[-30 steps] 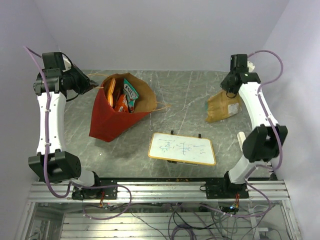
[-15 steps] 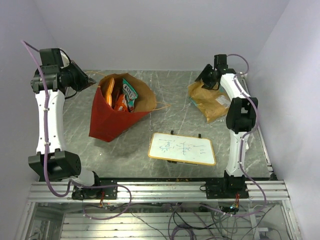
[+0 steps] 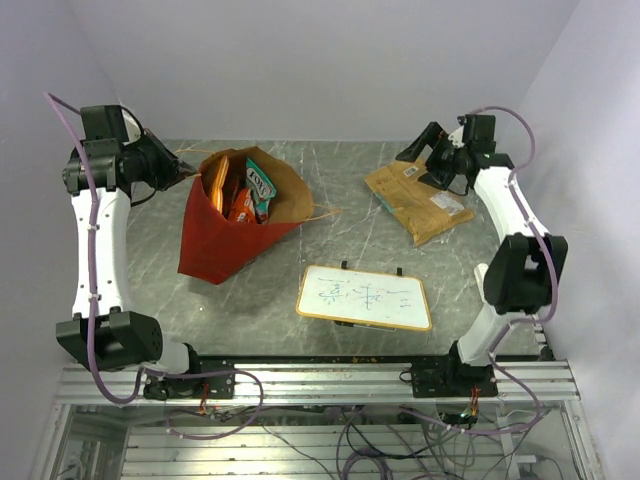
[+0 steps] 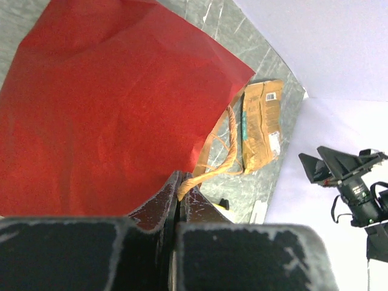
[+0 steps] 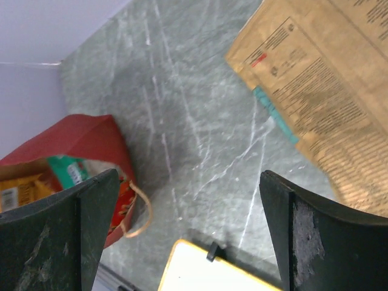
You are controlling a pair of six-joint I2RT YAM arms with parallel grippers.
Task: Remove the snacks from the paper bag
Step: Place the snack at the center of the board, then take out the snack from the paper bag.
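Note:
My left gripper is keeping the red paper bag's opening open. My right gripper should keep moving toward the orange snack's upright edge and close there.
The red paper bag lies tipped on the table's left side, its brown mouth facing the back. Teal, orange and red snacks show inside it. My left gripper is shut on the bag's string handle, which is pinched between the fingertips. The large orange-tan mailer lies flat at the back right, outside the paper bag. My right gripper hangs open high above the table, well clear of the mailer, holding nothing. In the right wrist view the mailer lies beyond the spread fingers.
A yellow-framed whiteboard with black clips lies front centre. The bag's other string handle trails on the marble between bag and mailer. White walls close in the back and right side.
My right gripper opened and let go of the mailer. The mailer has shifted left and now lies flat at the back right. The left gripper kept its hold on the handle.

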